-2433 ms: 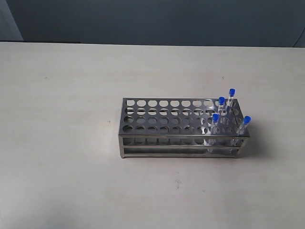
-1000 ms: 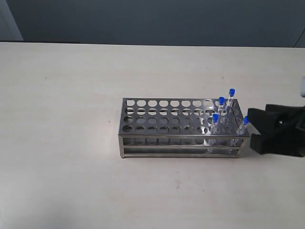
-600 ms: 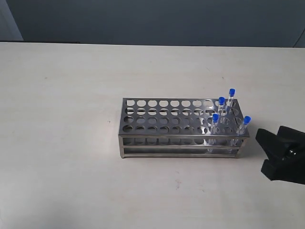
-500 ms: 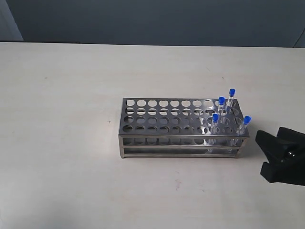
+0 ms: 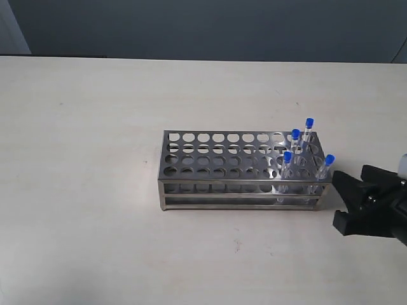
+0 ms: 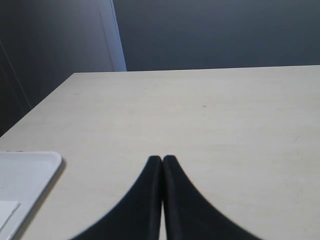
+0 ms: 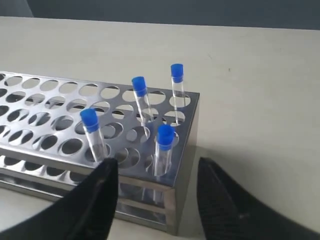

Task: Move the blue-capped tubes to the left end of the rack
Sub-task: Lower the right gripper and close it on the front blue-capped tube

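Note:
The nearest tube [image 5: 324,168] is standing upright in front of my right gripper's open gap, clear of the other tubes. I should keep moving forward until the fingers are on either side of its cap [image 5: 329,159].
The steel rack [image 5: 191,185] stands mid-table with several blue-capped tubes [image 5: 296,135] upright in holes at its right end. My right gripper [image 5: 341,199] is open and hovers just off that end, apart from the rack. In the right wrist view its black fingers [image 7: 102,185] flank the rack's [image 7: 60,105] corner, and the nearest tube [image 7: 164,142] stands ahead of the gap, untouched. Other tubes [image 7: 139,92] rise behind it. My left gripper [image 6: 162,159] is shut and empty over bare table, out of the exterior view.
A white tray [image 6: 22,177] lies near the table's corner in the left wrist view. The rack's holes left of the tubes [image 5: 210,152] hold nothing. A dark wall backs the table's far edge [image 5: 203,58].
My right gripper came in from the right, came down low, and now has moved left, close to the rack's right end. Its jaws still stand open. The tubes have not moved.

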{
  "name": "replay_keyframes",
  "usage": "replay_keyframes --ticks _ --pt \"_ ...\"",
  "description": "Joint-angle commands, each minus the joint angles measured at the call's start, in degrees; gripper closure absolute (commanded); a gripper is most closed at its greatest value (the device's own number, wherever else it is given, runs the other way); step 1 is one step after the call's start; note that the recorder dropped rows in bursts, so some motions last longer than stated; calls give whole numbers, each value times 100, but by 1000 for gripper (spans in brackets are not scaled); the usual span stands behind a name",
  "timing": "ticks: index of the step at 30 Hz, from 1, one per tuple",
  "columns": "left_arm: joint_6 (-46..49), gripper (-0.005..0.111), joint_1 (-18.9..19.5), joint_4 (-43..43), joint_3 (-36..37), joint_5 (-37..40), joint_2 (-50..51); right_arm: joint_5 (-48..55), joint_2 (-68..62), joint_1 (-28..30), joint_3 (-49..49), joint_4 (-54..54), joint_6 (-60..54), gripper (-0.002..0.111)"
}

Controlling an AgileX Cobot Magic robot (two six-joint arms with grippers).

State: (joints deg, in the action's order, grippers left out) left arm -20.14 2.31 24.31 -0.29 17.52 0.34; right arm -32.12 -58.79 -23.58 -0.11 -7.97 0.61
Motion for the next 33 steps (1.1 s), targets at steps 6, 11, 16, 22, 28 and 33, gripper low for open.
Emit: replay_keyframes --ticks 6,11,16,22,28,33 --pt "-27 106 13 -2 9 -11 -34 -1862 -1573 -21 11 38 -11 60" --pt "-27 106 13 -2 9 -11 -34 -2619 -2308 -21 11 103 197 61" --pt "-27 106 13 -2 9 -11 -34 -3089 -2875 -21 -15 272 285 61" --pt "-27 106 13 -2 9 -11 -34 -3123 -3269 -21 -258 335 285 61" --pt "-27 106 13 -2 9 -11 -34 -3227 -3374 -21 -258 314 300 61" --pt "-27 106 13 -2 9 -11 -34 -3274 -3374 -21 -258 183 300 61"
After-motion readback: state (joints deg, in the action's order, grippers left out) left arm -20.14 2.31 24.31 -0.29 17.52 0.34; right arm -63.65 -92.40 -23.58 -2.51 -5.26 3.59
